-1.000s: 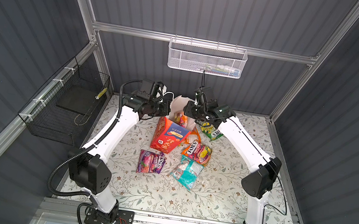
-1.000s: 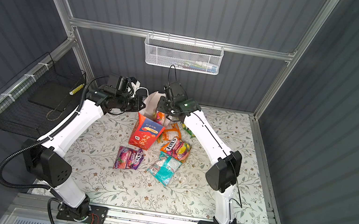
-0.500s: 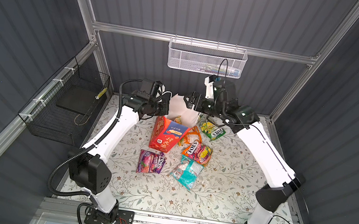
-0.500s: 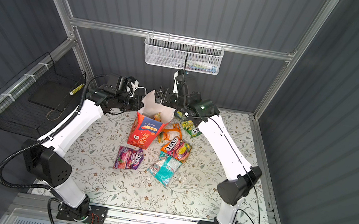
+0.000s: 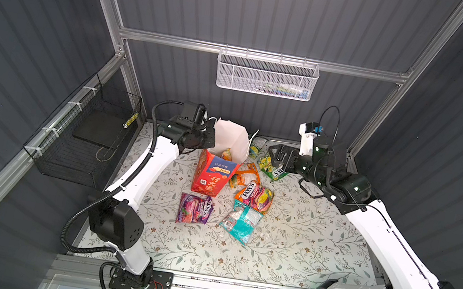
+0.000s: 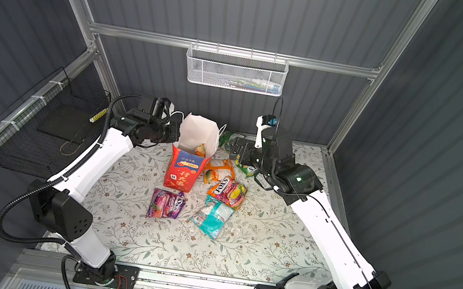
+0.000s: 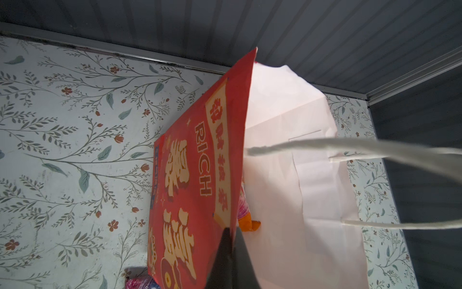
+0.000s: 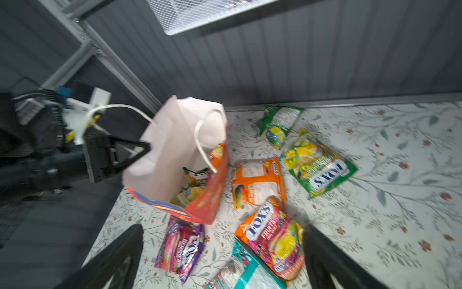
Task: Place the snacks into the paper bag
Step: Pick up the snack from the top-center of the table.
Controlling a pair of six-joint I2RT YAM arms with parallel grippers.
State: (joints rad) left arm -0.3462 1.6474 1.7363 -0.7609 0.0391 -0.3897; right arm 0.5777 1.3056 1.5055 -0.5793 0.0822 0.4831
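Observation:
My right gripper should keep going down, since the FOX'S end of the green snack [image 5: 279, 174] is clear of the orange packet, until the gripper's fingers are on both sides of that end.
The red paper bag [image 5: 211, 177] stands at the back of the table with its white inside showing. My left gripper [image 7: 231, 232] is shut on the bag's rim and holds the mouth open. A yellow-orange snack [image 5: 226, 154] lies inside the bag [image 8: 180, 140]. My right gripper [image 5: 273, 155] hangs open and empty to the right of the bag, above two green snacks [image 5: 275, 169]. An orange packet [image 8: 257, 182], a red FOX'S packet [image 8: 272, 235], a teal one [image 5: 241, 221] and a purple one [image 5: 195, 209] lie on the table before and beside the bag.
A white mesh basket [image 5: 265, 76] hangs on the back wall above the table. A black wire basket [image 5: 87, 140] hangs on the left wall. The flowered table cover [image 5: 304, 234] runs bare to the front and right.
My right gripper has opened wide and drawn away from the bag's mouth, up and then off to the right. The left gripper has kept its hold on the rim.

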